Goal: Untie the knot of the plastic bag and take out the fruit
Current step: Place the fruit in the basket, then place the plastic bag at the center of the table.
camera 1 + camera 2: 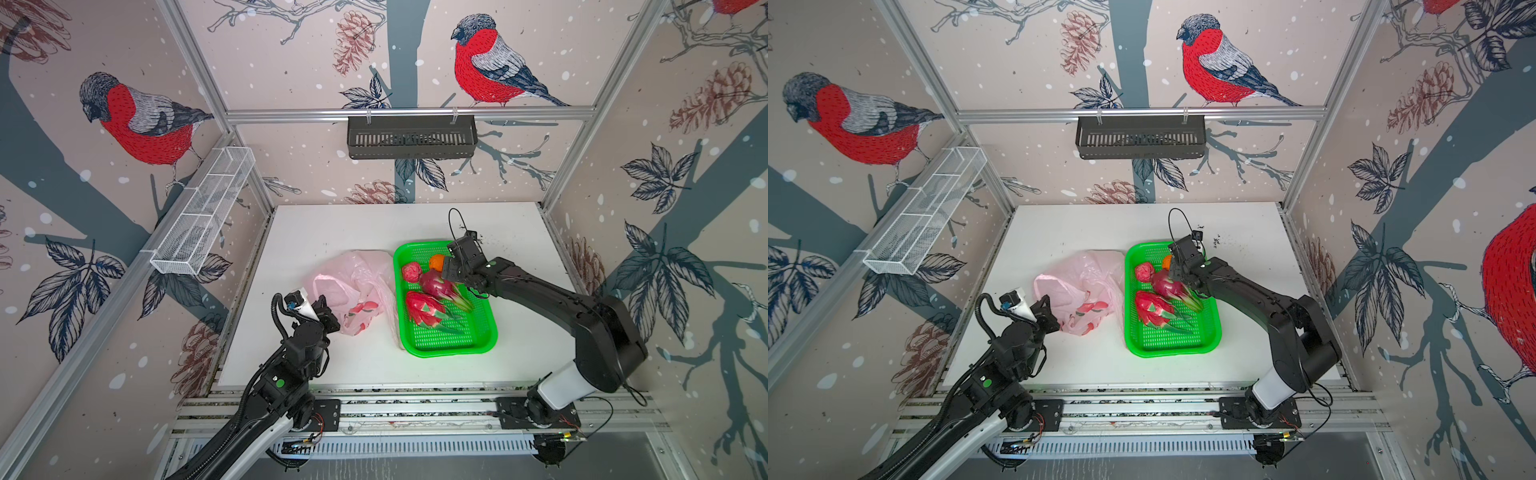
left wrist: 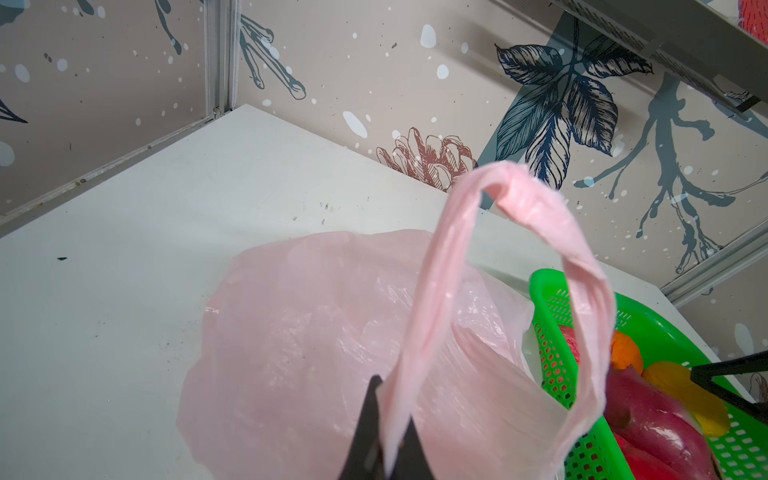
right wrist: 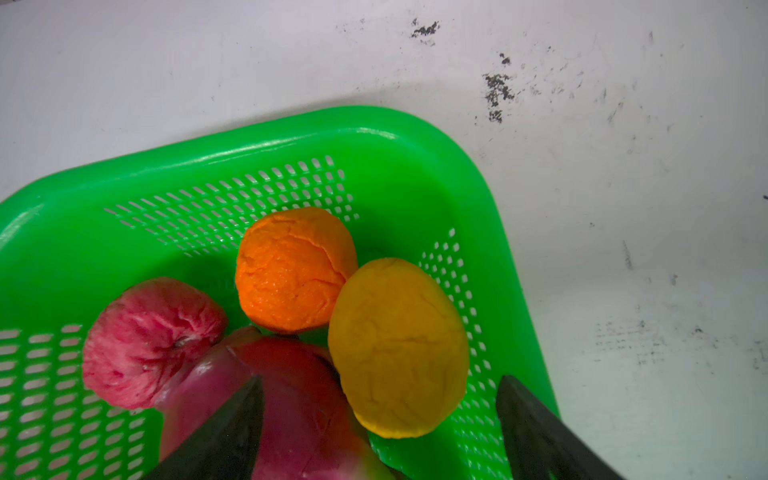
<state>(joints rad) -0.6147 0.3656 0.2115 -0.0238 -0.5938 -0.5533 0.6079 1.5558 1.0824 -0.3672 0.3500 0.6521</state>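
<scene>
I should keep moving the bag's handle over the bag (image 1: 350,280) with my left gripper while the plastic bag is slack and the fruit is in the green basket (image 1: 436,285), then release.
The pale pink plastic bag (image 1: 353,291) lies slack on the white table, left of the green basket (image 1: 449,349). My left gripper (image 2: 390,436) is shut on one of its handle loops (image 2: 519,195), which arches free above the bag. No knot shows. All the fruit sits in the basket: two magenta dragon fruits (image 1: 436,284) (image 1: 424,309), a pinkish-red ball (image 3: 153,340), an orange ball (image 3: 295,270) and a yellow-orange ball (image 3: 399,349). My right gripper (image 3: 380,382) hangs open over the basket's far corner, its fingers apart on either side of the yellow-orange ball.
A black slotted basket (image 1: 411,137) hangs on the back rail. A white wire rack (image 1: 203,212) is fixed along the left wall. The bag touches the green basket's left rim (image 1: 1127,291). Bare white table (image 1: 332,226) stretches behind the bag.
</scene>
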